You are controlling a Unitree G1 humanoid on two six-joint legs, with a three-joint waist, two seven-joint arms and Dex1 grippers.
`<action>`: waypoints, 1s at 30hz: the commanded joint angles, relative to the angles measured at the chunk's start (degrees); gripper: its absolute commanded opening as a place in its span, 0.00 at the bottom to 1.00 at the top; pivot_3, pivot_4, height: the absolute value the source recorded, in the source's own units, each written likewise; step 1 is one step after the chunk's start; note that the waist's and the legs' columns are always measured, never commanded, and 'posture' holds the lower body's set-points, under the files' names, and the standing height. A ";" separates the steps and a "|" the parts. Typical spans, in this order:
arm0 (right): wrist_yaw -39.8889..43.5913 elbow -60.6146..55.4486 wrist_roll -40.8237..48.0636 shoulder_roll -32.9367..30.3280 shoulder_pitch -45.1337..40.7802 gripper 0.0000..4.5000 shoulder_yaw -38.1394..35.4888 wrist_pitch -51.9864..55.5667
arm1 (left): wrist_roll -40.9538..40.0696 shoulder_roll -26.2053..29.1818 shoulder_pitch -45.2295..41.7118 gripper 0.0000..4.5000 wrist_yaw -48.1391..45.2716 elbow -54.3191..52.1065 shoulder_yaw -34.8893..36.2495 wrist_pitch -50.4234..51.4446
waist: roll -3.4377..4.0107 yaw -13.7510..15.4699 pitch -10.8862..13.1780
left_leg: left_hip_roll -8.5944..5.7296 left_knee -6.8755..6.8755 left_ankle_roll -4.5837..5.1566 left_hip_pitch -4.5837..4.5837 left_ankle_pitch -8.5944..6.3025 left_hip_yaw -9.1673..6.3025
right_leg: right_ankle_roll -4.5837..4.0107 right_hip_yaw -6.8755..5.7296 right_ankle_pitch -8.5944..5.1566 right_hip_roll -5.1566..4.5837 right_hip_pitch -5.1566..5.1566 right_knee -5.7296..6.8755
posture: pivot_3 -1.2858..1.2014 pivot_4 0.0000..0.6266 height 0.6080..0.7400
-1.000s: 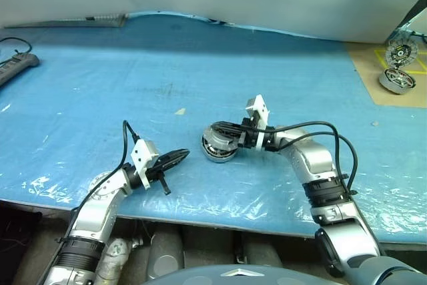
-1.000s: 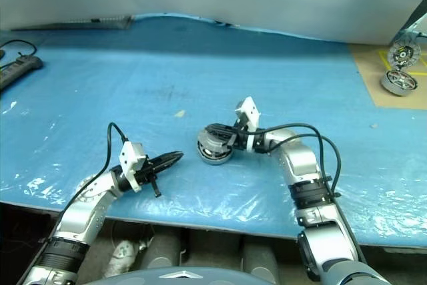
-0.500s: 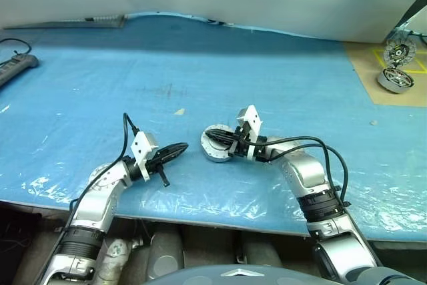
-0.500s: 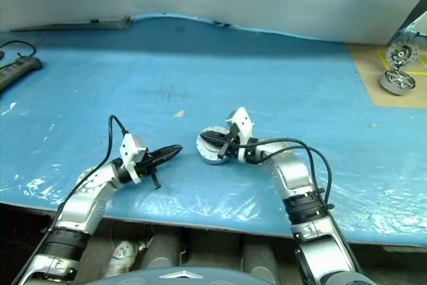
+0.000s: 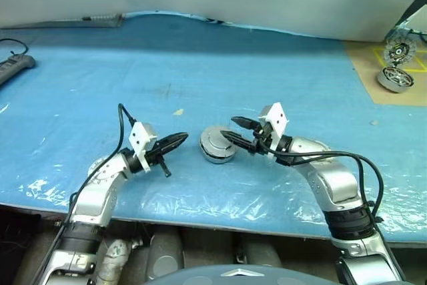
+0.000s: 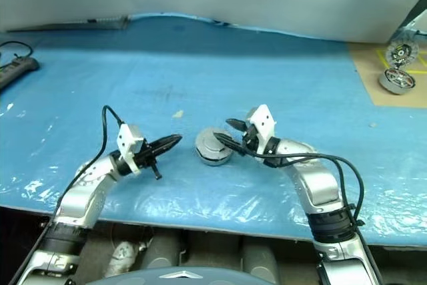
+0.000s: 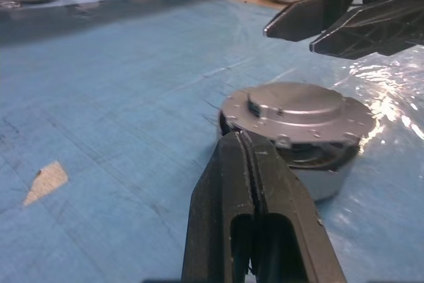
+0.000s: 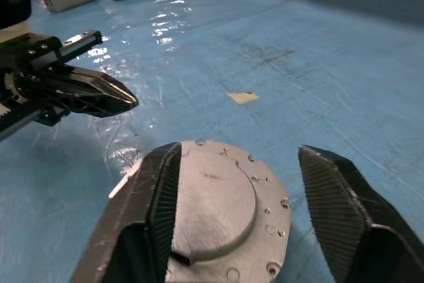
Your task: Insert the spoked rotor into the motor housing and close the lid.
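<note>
The lid (image 5: 219,139) sits unevenly on the motor housing, with a gap (image 5: 217,158) still open between them. It needs to be pressed shut next, so it's too early to call the lid closed.
The motor housing (image 5: 217,153) rests flat on the blue sheet at the centre, and its side wall (image 7: 326,178) shows under the lid. The lid (image 8: 218,211) lies on top of it, plain grey face up. The spoked rotor is hidden. My right gripper (image 5: 230,129) hovers open just right of the housing, its fingers (image 8: 159,197) spread less wide than the lid and one of them reaching over it. My left gripper (image 5: 183,139) is shut and empty. It points at the housing from the left, its tip (image 7: 236,138) close to the lid's rim.
A duplicate motor (image 5: 394,79) and a striped disc (image 5: 400,50) sit on a brown board at the far right. A power strip (image 5: 13,67) lies at the far left. A small tan scrap (image 5: 179,111) sits behind the housing. The table's front edge runs just below both arms.
My right gripper held the lid tilted, set it flat on the housing, then opened and drew back to the right. The left gripper stayed shut and rose slightly.
</note>
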 commanded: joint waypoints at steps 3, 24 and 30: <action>2.12 -0.54 -0.26 -1.05 -0.34 0.96 3.28 -1.17 | -0.83 0.78 0.54 0.00 -1.14 -3.55 -0.43 1.06 | 0.00 0.18 0.00 | 0.01 -0.06 0.00 -0.01 0.00 0.00 | 0.00 -0.05 0.00 0.00 0.01 -0.06 | 0.52 0.24 1.00; 2.42 6.33 -7.00 -1.06 -1.32 0.92 7.88 -8.49 | 1.76 -1.19 -2.67 0.00 -2.14 7.79 -0.36 -3.87 | -0.01 0.16 -0.01 | -0.01 -0.05 0.00 0.04 0.00 0.00 | 0.25 -0.08 0.16 -0.03 0.25 -0.34 | 0.52 0.24 1.00; 0.38 7.06 -8.83 0.57 -1.19 0.65 8.85 -9.65 | 2.56 -2.12 -4.61 0.00 -3.46 13.41 -0.32 -7.00 | -0.02 0.11 -0.01 | 0.00 0.02 0.01 0.11 0.01 0.00 | 0.10 -0.07 0.08 -0.02 0.32 -0.32 | 0.52 0.24 1.00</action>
